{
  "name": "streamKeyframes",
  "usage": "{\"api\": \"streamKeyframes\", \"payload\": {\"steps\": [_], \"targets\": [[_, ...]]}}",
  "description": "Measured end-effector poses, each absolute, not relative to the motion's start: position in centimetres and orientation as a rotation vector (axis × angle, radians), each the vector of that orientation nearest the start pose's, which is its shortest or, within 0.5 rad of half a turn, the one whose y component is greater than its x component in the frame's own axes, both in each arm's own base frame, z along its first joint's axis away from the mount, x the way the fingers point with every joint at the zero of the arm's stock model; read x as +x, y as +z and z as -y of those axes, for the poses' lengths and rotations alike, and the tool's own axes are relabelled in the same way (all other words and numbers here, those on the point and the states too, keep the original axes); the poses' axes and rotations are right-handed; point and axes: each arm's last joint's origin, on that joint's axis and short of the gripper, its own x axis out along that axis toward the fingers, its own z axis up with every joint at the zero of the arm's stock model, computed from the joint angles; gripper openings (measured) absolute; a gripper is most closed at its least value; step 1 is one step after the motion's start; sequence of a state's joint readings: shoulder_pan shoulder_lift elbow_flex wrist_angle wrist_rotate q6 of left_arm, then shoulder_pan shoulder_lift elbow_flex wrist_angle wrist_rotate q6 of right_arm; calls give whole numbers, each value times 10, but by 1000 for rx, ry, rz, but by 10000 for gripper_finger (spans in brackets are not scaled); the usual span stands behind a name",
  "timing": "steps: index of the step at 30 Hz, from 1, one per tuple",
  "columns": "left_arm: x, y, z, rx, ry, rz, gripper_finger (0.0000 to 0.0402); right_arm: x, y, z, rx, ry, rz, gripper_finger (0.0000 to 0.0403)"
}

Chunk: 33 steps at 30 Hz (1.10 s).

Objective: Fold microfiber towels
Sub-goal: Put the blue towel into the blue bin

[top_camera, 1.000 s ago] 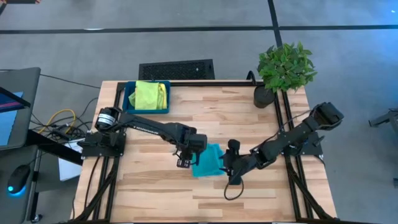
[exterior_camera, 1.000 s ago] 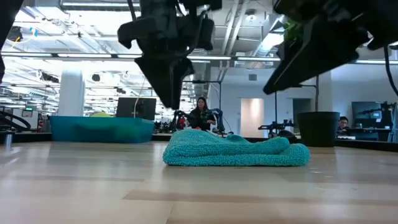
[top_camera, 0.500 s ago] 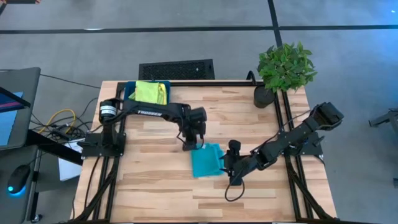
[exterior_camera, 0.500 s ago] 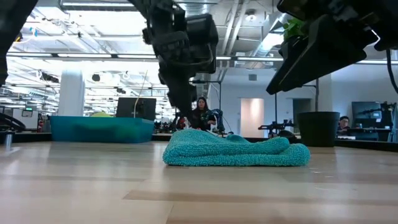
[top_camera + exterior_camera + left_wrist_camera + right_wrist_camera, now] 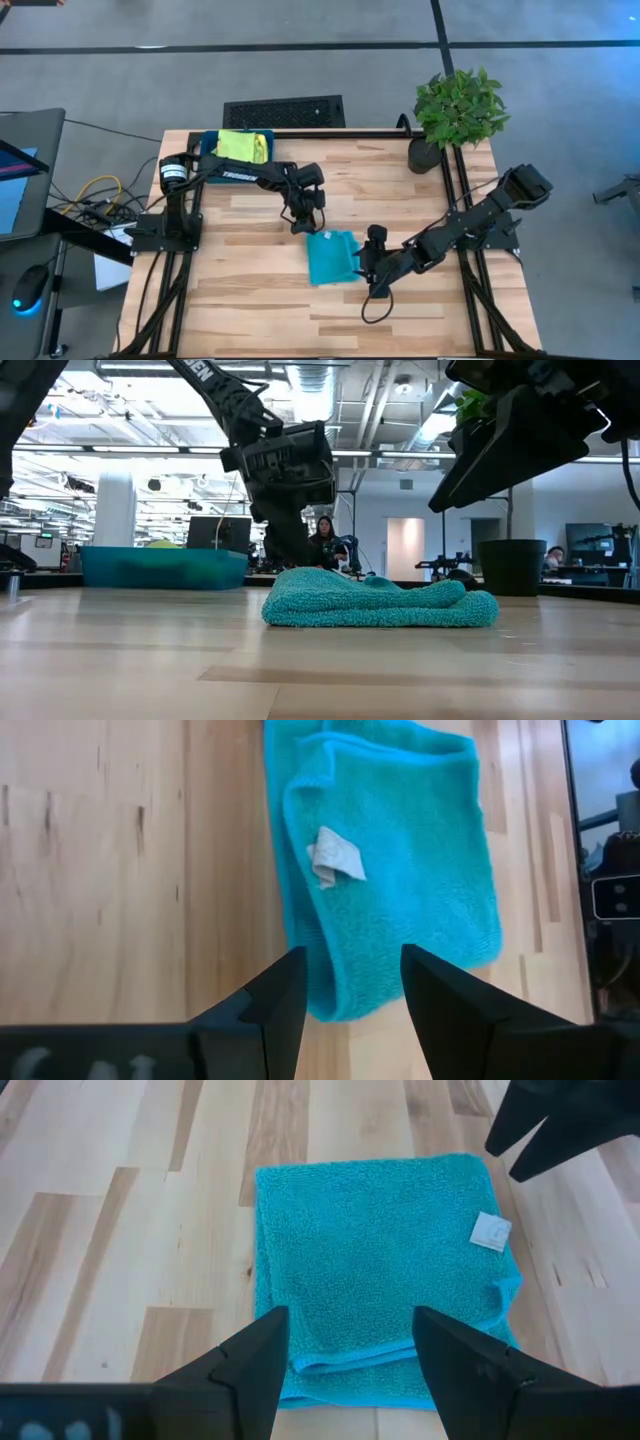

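Observation:
My left gripper should move back over the wood (image 5: 291, 246), then come in low and pinch the towel's layers together, because it is hanging above the folded teal towel's corner (image 5: 342, 1002).
A teal towel (image 5: 332, 257) lies folded flat on the wooden table near its middle; a white tag (image 5: 335, 855) shows on its top. My left gripper (image 5: 300, 222) is open and empty, just off the towel's far left corner, and looks along the towel (image 5: 390, 870). My right gripper (image 5: 368, 262) is open and empty at the towel's right edge, above the table, looking across the towel (image 5: 380, 1260). In the low view the towel (image 5: 380, 603) rests as a low mound. Lime green and yellow towels (image 5: 242, 148) lie in the tray.
A dark-teal tray (image 5: 210, 160) sits at the table's far left corner. A potted plant (image 5: 455, 110) stands at the far right corner. Bare wood lies in front of and to the left of the towel. People sit in the room behind the table (image 5: 325, 545).
My left gripper has drawn back from over the towel's left part toward the table's far edge, turning as it went, and now stands clear of the towel. The teal towel stays folded in place.

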<state>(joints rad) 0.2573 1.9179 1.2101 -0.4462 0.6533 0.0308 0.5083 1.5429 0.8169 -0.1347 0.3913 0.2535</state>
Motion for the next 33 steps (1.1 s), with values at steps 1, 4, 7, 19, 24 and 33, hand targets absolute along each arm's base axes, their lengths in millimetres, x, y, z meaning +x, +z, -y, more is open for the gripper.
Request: {"api": "streamKeyframes", "payload": {"steps": [1,4,7,19,24,33], "targets": [[363,153,-77,-484,-365,-1032,155,265,178,-135,-134,11,-779,240],[362,147,-77,-479,-364,-1012,155,265,178,-135,-133,11,-779,240],[360,143,-77,-486,-357,-1006,155,265,178,-135,-133,11,-779,240],[356,142,-77,-308,-295,-1016,155,265,178,-135,-129,7,-784,240],[351,170,-66,-157,-270,-982,155,264,177,-135,-132,6,-791,240],[329,157,-60,-502,-146,-1136,155,264,178,-135,-129,5,-790,240]]}}
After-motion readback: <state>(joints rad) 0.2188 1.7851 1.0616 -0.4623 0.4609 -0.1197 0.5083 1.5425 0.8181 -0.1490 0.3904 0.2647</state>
